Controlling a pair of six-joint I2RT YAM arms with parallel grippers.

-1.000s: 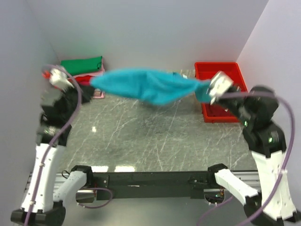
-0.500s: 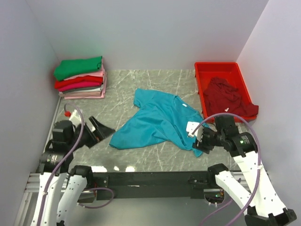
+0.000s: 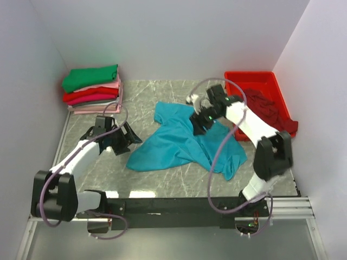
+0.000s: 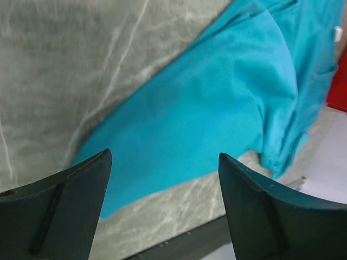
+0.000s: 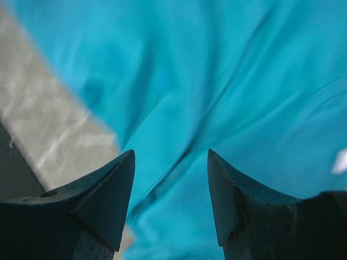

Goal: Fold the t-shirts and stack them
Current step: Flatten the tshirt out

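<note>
My right gripper is above a deep crease (image 3: 204,153) where the teal-blue t-shirt lies bunched. The t-shirt should have its near side (image 3: 191,160) spread toward the rail by my right gripper before I fold it.
A teal-blue t-shirt (image 3: 181,142) lies rumpled and unfolded on the marble table. My left gripper (image 3: 129,142) is open, low beside the shirt's left corner, with nothing between its fingers. In the left wrist view the teal-blue t-shirt (image 4: 217,108) spreads beyond the open left gripper (image 4: 164,158). My right gripper (image 3: 198,124) hovers open over the shirt's upper part, near the collar. The right wrist view shows the open right gripper (image 5: 171,155) just above wrinkled teal-blue cloth (image 5: 217,76). A stack of folded t-shirts (image 3: 92,91), green on top, sits at the back left. A dark maroon t-shirt (image 3: 268,112) lies in the tray.
A red plastic tray (image 3: 252,78) stands at the back right against the wall. Pale walls close in the table (image 3: 162,181) on the left, back and right. The black rail with the arm bases runs along the near edge.
The teal-blue t-shirt, earlier stretched in the air between both shut grippers, was let go and now lies on the table. Both grippers opened; the right moved over the collar area.
</note>
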